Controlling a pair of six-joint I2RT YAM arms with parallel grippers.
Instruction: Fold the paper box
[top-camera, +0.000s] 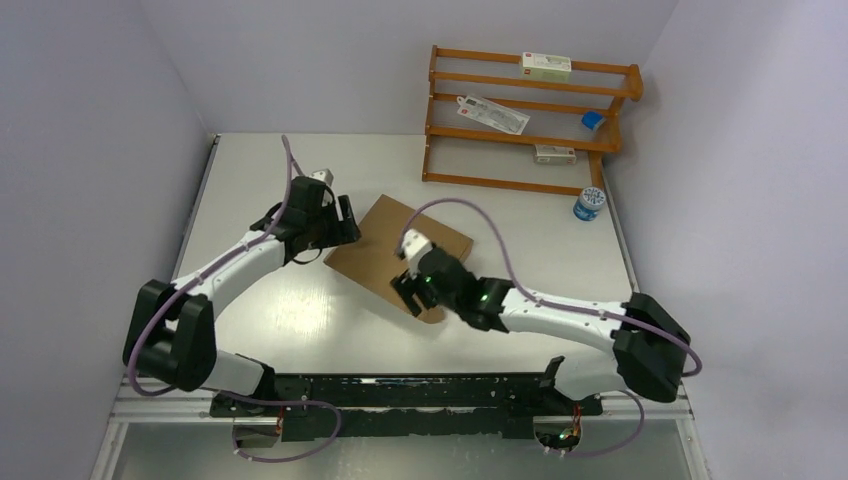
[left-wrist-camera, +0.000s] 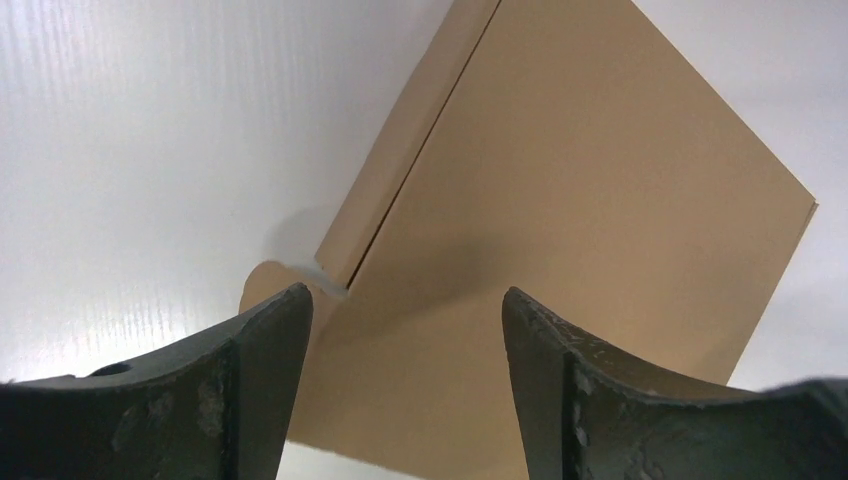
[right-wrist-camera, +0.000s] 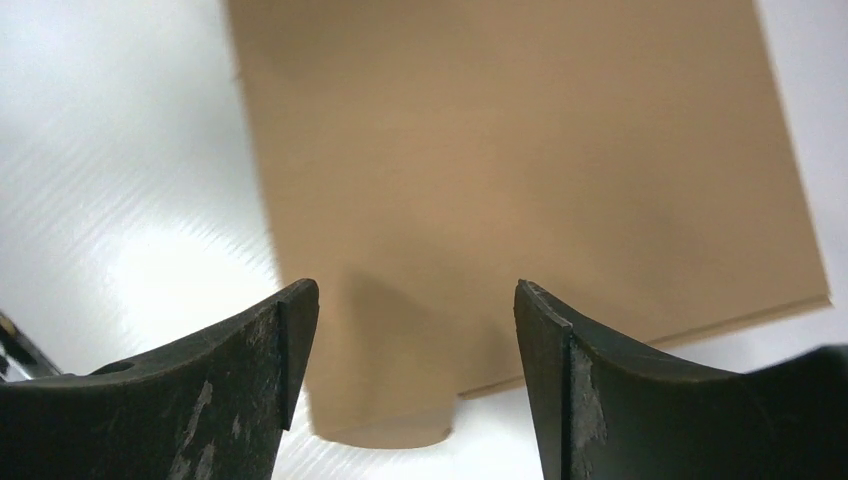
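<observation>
The paper box (top-camera: 376, 246) is lying flat with its panels shut, so the robot's right gripper should pinch the box's near edge (top-camera: 376, 291) and raise that flap up and outward to open the box.
The paper box (top-camera: 400, 245) is plain brown cardboard, lying flat and closed as a shallow rectangle, turned diagonally in the middle of the table. My left gripper (top-camera: 345, 222) is open at its left corner; in the left wrist view the box (left-wrist-camera: 590, 180) fills the frame with a side seam and a rounded tab (left-wrist-camera: 262, 285) beside my left finger. My right gripper (top-camera: 408, 292) is open over the box's near corner; in the right wrist view the box (right-wrist-camera: 520, 150) lies ahead and a rounded tab (right-wrist-camera: 385, 420) sticks out between my fingers. Neither gripper holds anything.
A wooden rack (top-camera: 530, 115) stands at the back right with small white cartons and a blue item on its rails. A small blue jar (top-camera: 588, 204) with a whitish top stands by the rack's right foot. Walls close in on the left, back and right.
</observation>
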